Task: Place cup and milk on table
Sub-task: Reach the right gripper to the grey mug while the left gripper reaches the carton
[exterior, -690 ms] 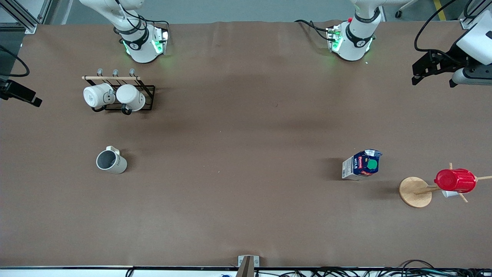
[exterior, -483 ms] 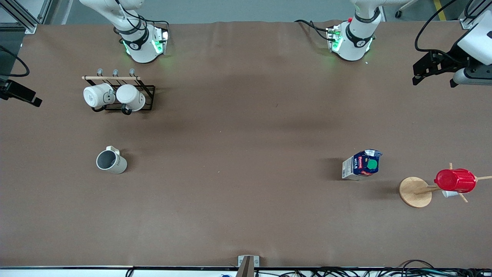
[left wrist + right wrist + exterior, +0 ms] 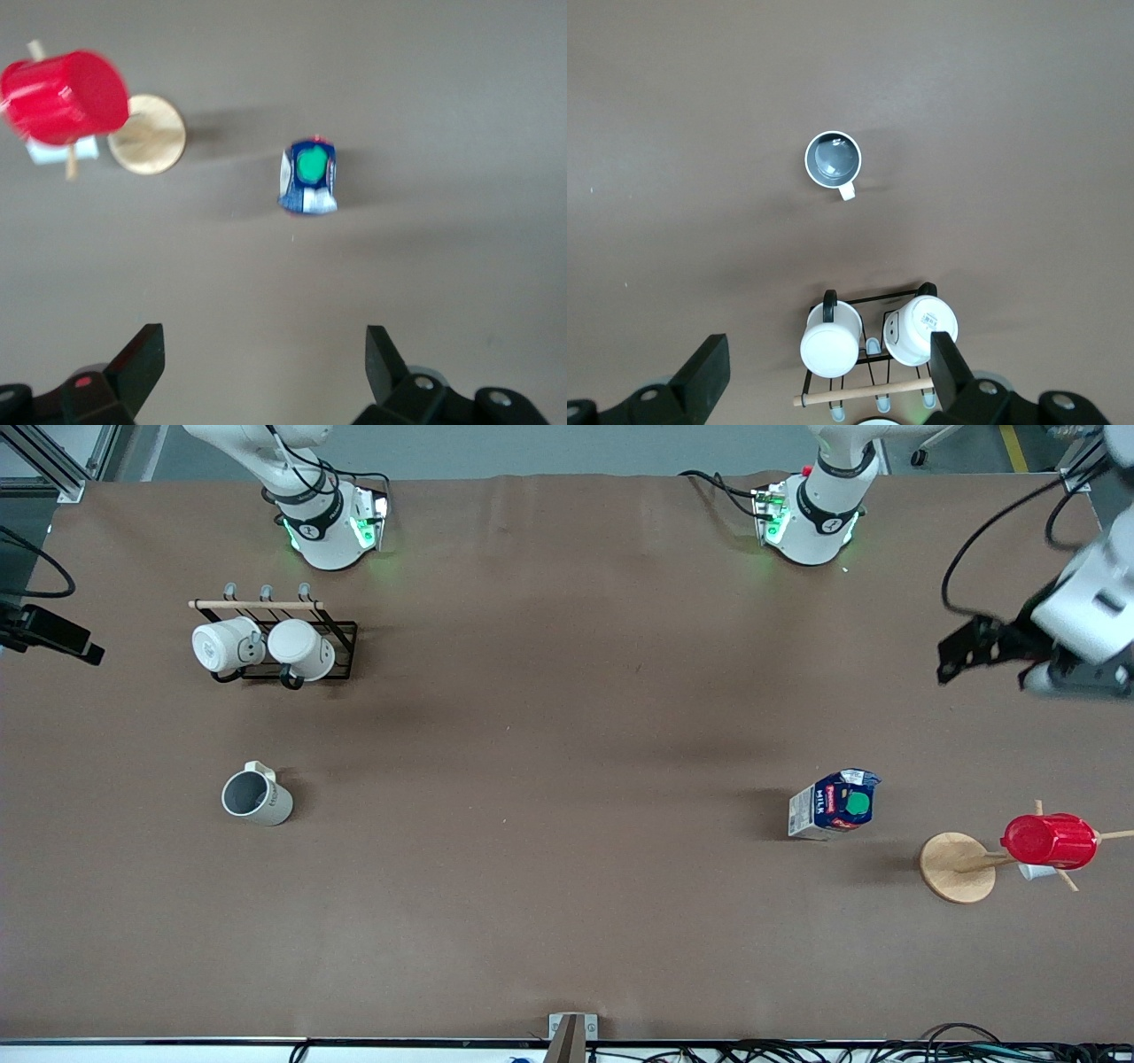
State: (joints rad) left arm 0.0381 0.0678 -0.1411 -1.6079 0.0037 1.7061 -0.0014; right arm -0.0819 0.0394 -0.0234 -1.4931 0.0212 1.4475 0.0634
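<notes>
I can see the cup upright (image 3: 259,795) and clear of the mug rack, so I should go on moving my right gripper down to the cup's rim (image 3: 225,796) until the gripper's open fingers straddle the cup's side.
The cup (image 3: 255,795) stands upright on the table (image 3: 567,921) toward the right arm's end; it also shows in the right wrist view (image 3: 833,159). The milk (image 3: 834,804) stands upright on the table toward the left arm's end, and in the left wrist view (image 3: 308,175) its green cap shows. My left gripper (image 3: 955,657) hangs open and empty high over the table, apart from the milk; its fingertips show in its wrist view (image 3: 266,341). My right gripper (image 3: 75,646) is open and empty, high over the mug rack (image 3: 831,350).
A black wire rack (image 3: 341,633) with two plain white mugs (image 3: 221,645) lies near the right arm's base, and shows in the right wrist view (image 3: 873,305). A round wooden disc (image 3: 952,872) with pegs carries a red ribbed cup (image 3: 1050,840) beside the milk.
My left gripper has shifted toward the milk, still open. The right gripper has barely moved. The cup and the milk have not moved.
</notes>
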